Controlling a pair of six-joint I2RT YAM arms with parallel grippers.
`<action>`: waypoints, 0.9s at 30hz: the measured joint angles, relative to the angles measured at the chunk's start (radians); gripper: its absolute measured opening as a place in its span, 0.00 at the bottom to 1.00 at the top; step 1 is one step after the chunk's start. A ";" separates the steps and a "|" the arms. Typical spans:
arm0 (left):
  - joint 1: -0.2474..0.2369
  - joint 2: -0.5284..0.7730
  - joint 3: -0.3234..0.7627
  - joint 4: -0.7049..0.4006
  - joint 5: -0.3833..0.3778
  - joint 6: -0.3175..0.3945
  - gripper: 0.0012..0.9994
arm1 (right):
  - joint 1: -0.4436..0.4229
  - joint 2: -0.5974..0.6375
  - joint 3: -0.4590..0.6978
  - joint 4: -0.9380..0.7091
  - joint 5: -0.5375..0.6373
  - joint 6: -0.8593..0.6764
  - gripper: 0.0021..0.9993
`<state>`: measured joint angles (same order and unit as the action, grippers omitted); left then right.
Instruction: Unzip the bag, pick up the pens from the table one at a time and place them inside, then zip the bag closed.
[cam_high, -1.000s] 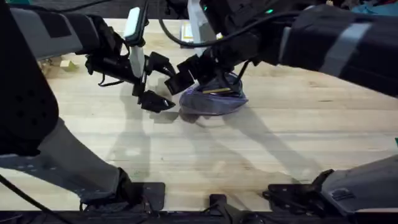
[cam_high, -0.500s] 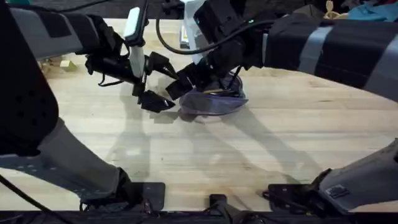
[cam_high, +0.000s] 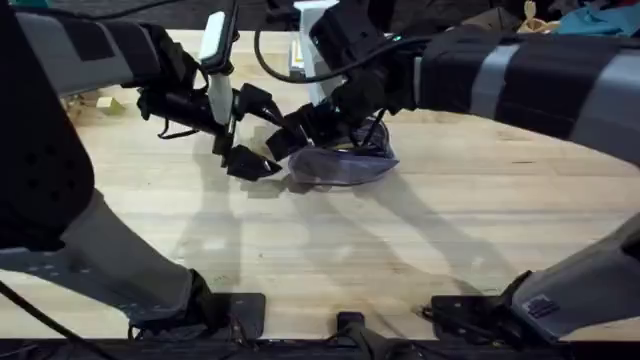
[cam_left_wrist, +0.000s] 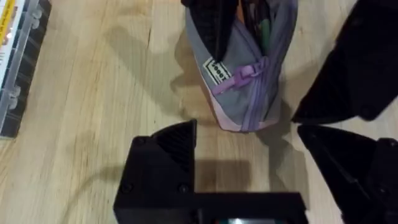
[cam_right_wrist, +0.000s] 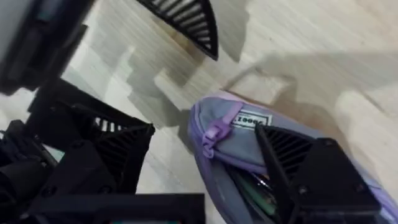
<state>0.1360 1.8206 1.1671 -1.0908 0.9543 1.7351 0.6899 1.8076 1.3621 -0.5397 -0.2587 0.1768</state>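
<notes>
The purple zipper pull (cam_right_wrist: 215, 132) should slide to the far end of the bag's opening and close over the pens (cam_right_wrist: 263, 194) when I pull it, because the pens lie sunk inside the opening.
The grey bag (cam_high: 345, 162) with lilac edging lies mid-table, its purple zipper open. The zipper pull (cam_left_wrist: 239, 78) hangs at the end facing my left gripper. Coloured pens (cam_left_wrist: 260, 28) stick up inside the open mouth. My left gripper (cam_left_wrist: 245, 134) is open just short of that end, touching nothing. My right gripper (cam_right_wrist: 204, 130) comes in from above and is open too. It straddles the same end of the bag (cam_right_wrist: 239, 134), with one finger (cam_right_wrist: 298, 168) over the open mouth. From overhead, the left gripper (cam_high: 268, 135) and right gripper (cam_high: 318, 125) crowd the bag's left end.
A flat clear box with a yellow label (cam_left_wrist: 18, 56) lies beyond the bag, also seen in the overhead view (cam_high: 298, 50). Small pale blocks (cam_high: 105, 102) sit at the far left of the wooden table (cam_high: 450, 230). Bare tabletop stretches in front of the bag.
My right arm has swung left and down over the bag's left end. The yellow pen that lay across the bag's mouth a second ago no longer shows. The left arm has held still.
</notes>
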 joint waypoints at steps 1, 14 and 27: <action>0.000 0.000 0.000 0.000 0.000 0.000 0.99 | 0.000 0.006 0.000 -0.001 -0.005 0.008 1.00; 0.000 0.000 0.000 0.000 0.000 0.000 0.99 | -0.001 0.013 0.000 -0.002 -0.052 0.045 0.46; 0.000 0.000 0.000 0.000 0.000 0.000 0.99 | -0.001 0.013 0.000 -0.002 -0.053 0.052 0.23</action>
<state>0.1360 1.8206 1.1671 -1.0908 0.9541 1.7351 0.6888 1.8206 1.3624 -0.5415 -0.3115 0.2283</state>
